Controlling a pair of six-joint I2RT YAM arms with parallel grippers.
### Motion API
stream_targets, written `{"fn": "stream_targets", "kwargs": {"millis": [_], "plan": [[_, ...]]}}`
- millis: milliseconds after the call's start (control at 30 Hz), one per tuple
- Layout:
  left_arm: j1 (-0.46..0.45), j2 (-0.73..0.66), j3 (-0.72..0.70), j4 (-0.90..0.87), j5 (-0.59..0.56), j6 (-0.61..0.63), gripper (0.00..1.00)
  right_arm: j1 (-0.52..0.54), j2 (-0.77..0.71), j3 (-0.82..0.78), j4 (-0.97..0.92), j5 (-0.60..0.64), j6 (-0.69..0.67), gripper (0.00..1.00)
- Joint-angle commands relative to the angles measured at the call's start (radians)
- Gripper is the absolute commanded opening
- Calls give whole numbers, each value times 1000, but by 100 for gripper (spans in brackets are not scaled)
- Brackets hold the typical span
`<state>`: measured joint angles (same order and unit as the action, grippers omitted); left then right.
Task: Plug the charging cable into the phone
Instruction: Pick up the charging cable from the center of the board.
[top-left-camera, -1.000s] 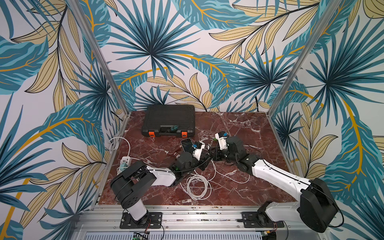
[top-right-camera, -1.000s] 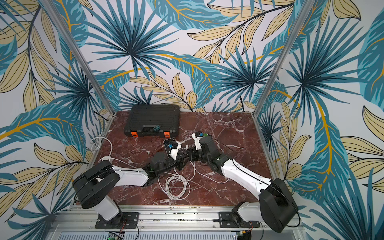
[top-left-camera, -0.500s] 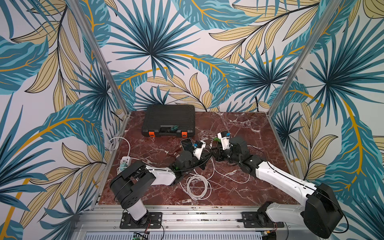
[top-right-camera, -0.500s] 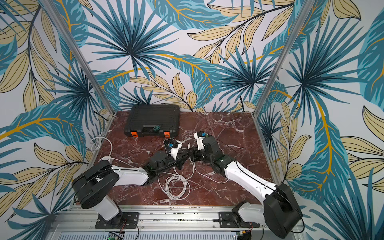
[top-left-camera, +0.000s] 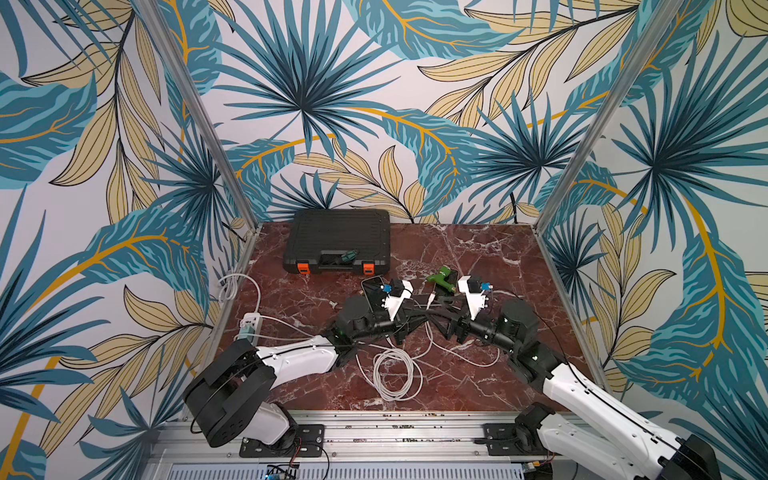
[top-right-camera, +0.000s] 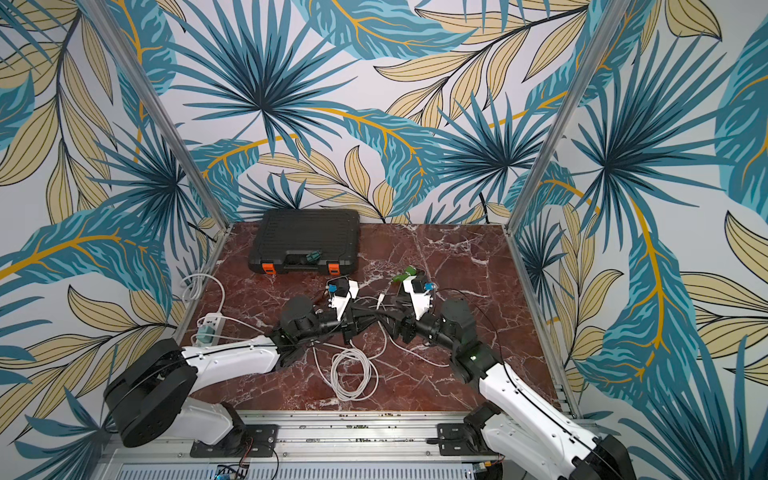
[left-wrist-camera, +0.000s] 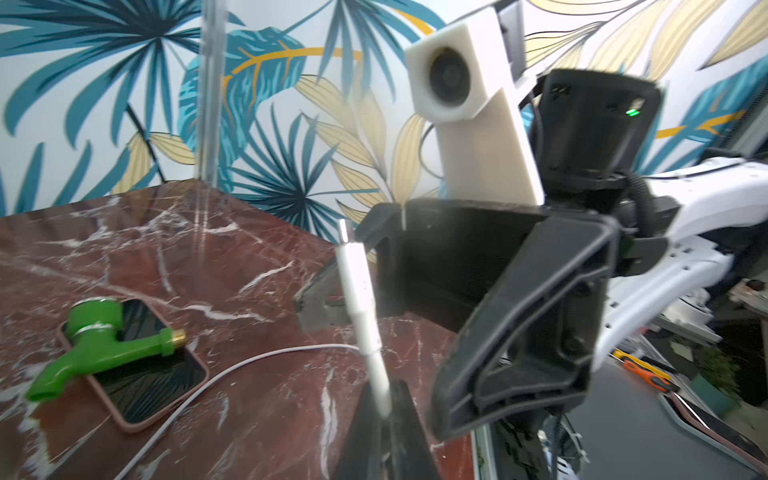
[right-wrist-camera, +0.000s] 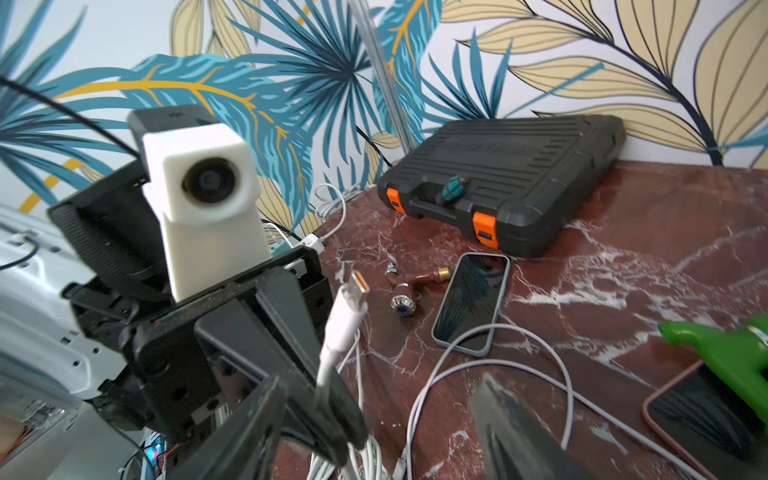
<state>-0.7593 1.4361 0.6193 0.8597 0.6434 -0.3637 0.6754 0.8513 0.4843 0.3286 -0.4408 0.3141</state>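
My right gripper sits at a slant across the plug body (left-wrist-camera: 357, 284). My left gripper should keep the cable (left-wrist-camera: 378, 380) still while my right gripper moves back and comes in square.
The white charging cable's plug (left-wrist-camera: 355, 282) stands upright in the air, metal tip up. My left gripper (left-wrist-camera: 384, 399) is shut on the cable just below the plug body; in both top views it (top-left-camera: 424, 312) sits mid-table. My right gripper (right-wrist-camera: 380, 382) is open, its fingers on either side of the cable and apart from it. It faces the left gripper (right-wrist-camera: 332, 411) closely. A phone (right-wrist-camera: 473, 303) in a grey case lies flat beyond the plug (right-wrist-camera: 347, 307). Another phone (left-wrist-camera: 141, 374), in a pink case, has a green tap (left-wrist-camera: 104, 345) lying on it.
A black toolbox (top-left-camera: 336, 245) with orange latches stands at the back. The cable's slack lies coiled (top-left-camera: 395, 370) near the front and runs to a power strip (top-left-camera: 249, 324) at the left edge. A small brown tap (right-wrist-camera: 415, 282) lies beside the grey-cased phone.
The left gripper has closed on the cable. The right gripper has opened, let go of the cable and drawn back a little to the right.
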Motion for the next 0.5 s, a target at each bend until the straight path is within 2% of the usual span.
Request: {"fn": "stream_targets", "kwargs": {"millis": [0, 133, 467], "plan": [[3, -28, 4, 24, 107, -8, 0, -3, -65, -84, 239, -105, -32, 74], [2, -17, 2, 51, 125, -14, 0, -3, -102, -153, 395, -138, -37, 68], [3, 14, -4, 121, 113, -37, 0, -3, -25, -150, 504, -191, 17, 48]]}}
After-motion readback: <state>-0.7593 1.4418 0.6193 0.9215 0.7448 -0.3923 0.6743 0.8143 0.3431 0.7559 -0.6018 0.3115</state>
